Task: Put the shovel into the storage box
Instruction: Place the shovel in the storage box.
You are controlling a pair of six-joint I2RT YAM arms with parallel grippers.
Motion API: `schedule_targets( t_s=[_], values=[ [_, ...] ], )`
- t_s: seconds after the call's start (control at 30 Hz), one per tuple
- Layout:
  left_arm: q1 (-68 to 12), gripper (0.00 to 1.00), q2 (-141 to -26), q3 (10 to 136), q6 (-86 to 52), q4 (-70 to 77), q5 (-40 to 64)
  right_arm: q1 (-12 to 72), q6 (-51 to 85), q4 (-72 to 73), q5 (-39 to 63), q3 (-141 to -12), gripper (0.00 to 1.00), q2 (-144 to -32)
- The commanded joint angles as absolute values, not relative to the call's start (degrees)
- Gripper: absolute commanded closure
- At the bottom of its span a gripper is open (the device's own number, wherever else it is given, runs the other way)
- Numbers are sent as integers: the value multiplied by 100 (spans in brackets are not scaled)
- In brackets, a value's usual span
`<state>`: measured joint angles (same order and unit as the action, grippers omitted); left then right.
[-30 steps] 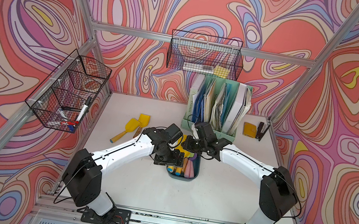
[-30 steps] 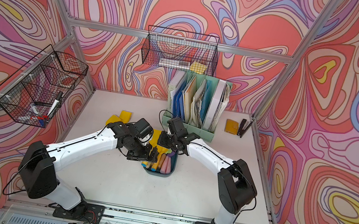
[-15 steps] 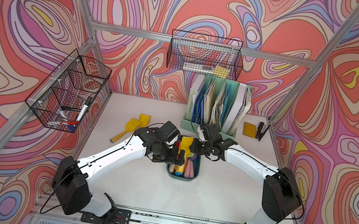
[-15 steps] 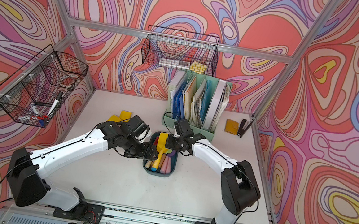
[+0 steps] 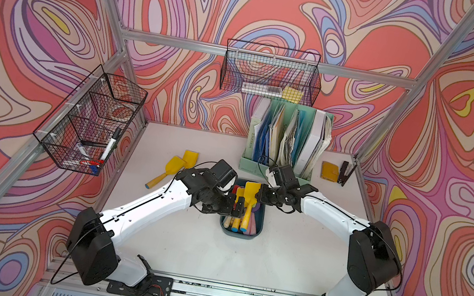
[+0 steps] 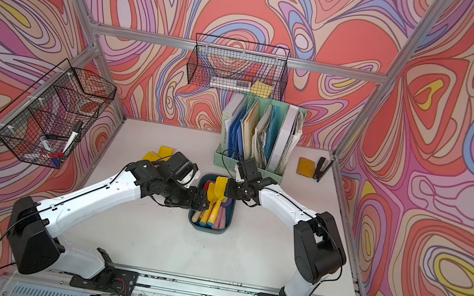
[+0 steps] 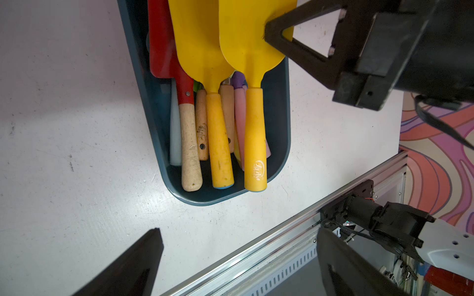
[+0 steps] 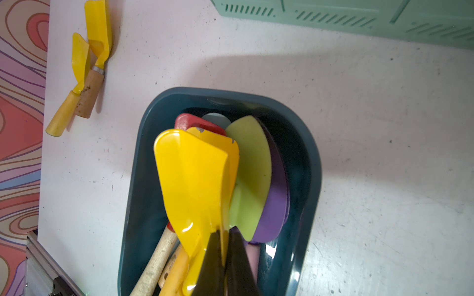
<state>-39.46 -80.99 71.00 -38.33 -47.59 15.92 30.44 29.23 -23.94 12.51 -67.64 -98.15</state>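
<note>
The topmost yellow shovel's blade (image 8: pixel 191 177) is tilted above the pile while the shovel's handle is in the box, so next my right gripper lowers the shovel flat next to the green blade (image 8: pixel 254 170).
The dark teal storage box (image 5: pixel 241 236) (image 6: pixel 205 229) (image 7: pixel 139 66) (image 8: pixel 143 159) sits mid-table and holds several shovels with red, yellow, green and purple blades. My right gripper (image 5: pixel 260 194) (image 6: pixel 228 188) (image 8: pixel 224 232) is shut on the blade edge of the topmost yellow shovel (image 5: pixel 251 191) (image 6: pixel 220 185) (image 7: pixel 255 133) (image 8: pixel 189 174). That shovel's handle reaches the box's near end. Just left of the box, my left gripper (image 5: pixel 235 203) (image 6: pixel 201 200) (image 7: pixel 239 230) stands wide open and holds nothing. Two more yellow shovels (image 5: pixel 175 164) (image 6: pixel 159 153) (image 8: pixel 87 66) lie on the table at the back left.
A mint-green file organiser (image 5: pixel 250 166) full of folders stands right behind the box. Black wire baskets hang on the back wall (image 5: pixel 270 72) and the left wall (image 5: pixel 89 119). A yellow pad (image 5: pixel 329 171) and a stapler (image 5: pixel 345 172) lie at the back right.
My left gripper has opened fully and risen slightly, just left of the box. The right gripper stays shut on the yellow shovel's blade, having shifted right to the box's right edge.
</note>
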Motion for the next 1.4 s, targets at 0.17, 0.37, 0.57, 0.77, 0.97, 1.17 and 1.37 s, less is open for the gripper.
schedule_targets(
  t_s=[0.17, 0.37, 0.57, 0.77, 0.97, 1.17, 1.37],
  values=[
    [-3990, 1, -8005, 7022, -3753, -4705, 1572, 3023, 3026, -2086, 1288, -6583, 100, -10089],
    [-3990, 1, -8024, 7028, -3744, -4706, 1591, 3023, 3122, -2074, 1170, -6539, 100, -10316],
    [-3990, 1, -8035, 7031, -3727, -4713, 1600, 3020, 3154, -2183, 1042, -6591, 100, -10406],
    [-3990, 1, -8051, 7040, -3740, -4703, 1642, 3022, 3146, -2276, 1001, -6618, 100, -10379],
    [-3990, 1, -8042, 7058, -3770, -4693, 1687, 3024, 3120, -2360, 1002, -6679, 83, -10352],
    [-3990, 1, -8015, 7077, -3780, -4720, 1687, 3017, 3103, -2443, 980, -6741, 74, -10276],
    [-3991, 1, -8058, 7186, -3779, -4912, 1469, 3023, 3076, -2587, 943, -6833, 69, -10191]
  ],
)
